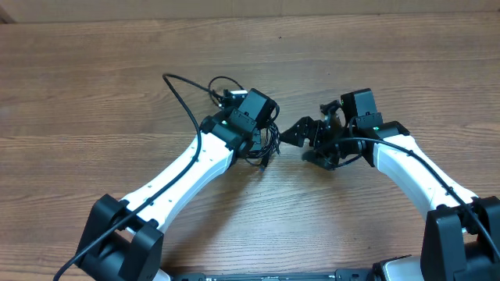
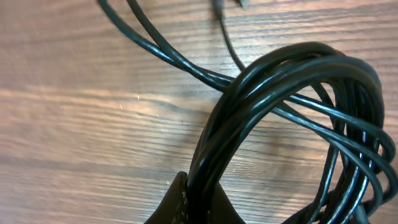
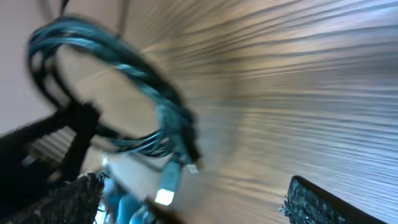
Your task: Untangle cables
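Observation:
My left gripper is clamping several strands of the bundle [image 2: 225, 138] together. It should stay still while my right gripper grabs the loops' free side [image 1: 273, 140] and pulls.
The cables [image 2: 280, 81] are thin black cords wound in one bundle of loops on the wooden table. My left gripper [image 2: 202, 199] is shut on several strands of the bundle. In the overhead view the bundle [image 1: 268, 140] lies under the left gripper [image 1: 260, 147], with a loose loop [image 1: 223, 84] just behind the gripper. My right gripper [image 1: 305, 144] is just right of the bundle, jaws wide apart and empty. The right wrist view is blurred: the bundle [image 3: 124, 68] hangs ahead of the open right gripper [image 3: 193, 205], with a silver-tipped plug [image 3: 165, 196] between the fingers, untouched.
The wooden table [image 1: 94, 94] extends all round. Thicker black wires [image 1: 406, 152] run along the white arms. The two arms meet near the table's middle, close to each other.

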`<state>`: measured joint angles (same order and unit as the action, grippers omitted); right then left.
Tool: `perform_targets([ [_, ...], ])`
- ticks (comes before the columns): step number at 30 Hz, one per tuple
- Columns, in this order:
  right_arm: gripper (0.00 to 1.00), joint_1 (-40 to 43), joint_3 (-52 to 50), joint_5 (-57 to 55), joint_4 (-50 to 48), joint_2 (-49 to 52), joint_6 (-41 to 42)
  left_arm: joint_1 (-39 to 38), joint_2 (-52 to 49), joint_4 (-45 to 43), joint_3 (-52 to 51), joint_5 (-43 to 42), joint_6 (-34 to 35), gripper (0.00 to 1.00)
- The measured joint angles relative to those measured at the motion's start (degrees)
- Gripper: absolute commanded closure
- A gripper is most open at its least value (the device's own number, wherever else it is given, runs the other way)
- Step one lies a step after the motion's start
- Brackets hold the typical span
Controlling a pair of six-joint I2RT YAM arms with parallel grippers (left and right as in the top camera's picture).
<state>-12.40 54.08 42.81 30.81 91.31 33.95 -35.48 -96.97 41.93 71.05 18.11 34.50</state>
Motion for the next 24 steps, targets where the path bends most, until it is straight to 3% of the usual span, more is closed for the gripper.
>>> perform_targets([
  [2,0.09,0.00,0.02,2.73,-1.86,0.00,-0.81,0.00,0.00,0.07,0.00,0.17,-3.39,0.96],
  [5,0.25,0.00,0.02,4.46,-4.20,0.00,-3.80,0.00,0.00,0.02,0.00,0.17,-6.54,0.96],
  [13,0.21,-1.57,0.02,5.35,-4.66,0.00,-26.03,0.00,0.00,-0.24,0.00,-4.46,-11.10,0.96],
  [18,0.47,-6.62,0.02,-2.54,-6.36,0.00,-32.98,0.04,0.00,-0.24,0.00,-12.22,-13.97,0.96],
  [21,0.47,-8.31,0.02,-5.90,-6.62,0.00,-33.40,0.98,0.00,-0.26,0.00,-16.13,-14.21,0.95],
  [24,0.37,-9.73,0.02,-10.12,-6.75,0.00,-33.94,2.95,0.00,-0.31,0.00,-19.80,-14.86,0.96],
])
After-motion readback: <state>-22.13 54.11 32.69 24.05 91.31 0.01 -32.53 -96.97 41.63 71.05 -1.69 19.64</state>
